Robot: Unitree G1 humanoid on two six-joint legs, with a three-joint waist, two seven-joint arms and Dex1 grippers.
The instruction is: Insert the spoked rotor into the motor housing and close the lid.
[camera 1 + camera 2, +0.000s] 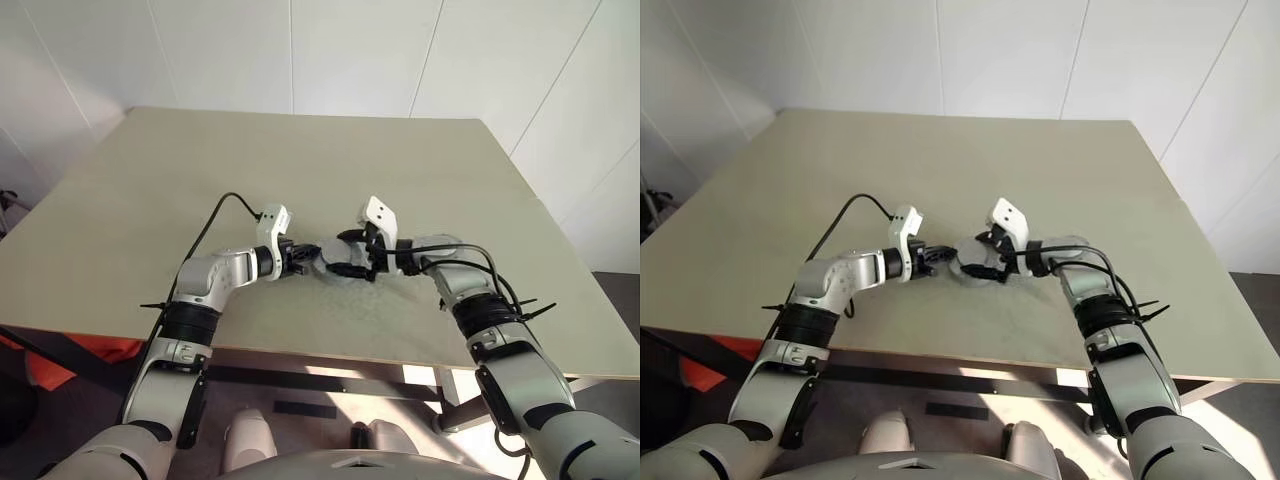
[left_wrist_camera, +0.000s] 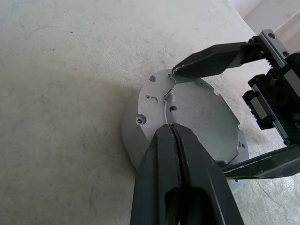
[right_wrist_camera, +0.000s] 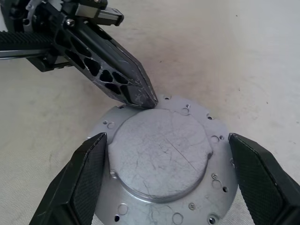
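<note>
I see small screw heads (image 3: 191, 206) in the drilled edge, so I expect the raised plate (image 3: 159, 152) to stay attached and come along when I lift the motor housing.
The motor housing (image 3: 159, 159) lies on the table as a round pale grey metal disc, its flat closed face up, with a raised round plate and a drilled flange. No windings show. My left gripper (image 2: 171, 127) is shut, and its joined tips rest on the edge of the raised plate. My right gripper (image 3: 167, 138) is open, one finger (image 3: 89, 173) on each side of the flange. It holds nothing. The spoked rotor and the lid are out of view.
The beige table (image 1: 300, 170) stretches far beyond and to both sides of the housing. Its front edge (image 1: 330, 355) runs close below the two arms. A black cable (image 1: 215, 215) loops from the left wrist over the tabletop.
</note>
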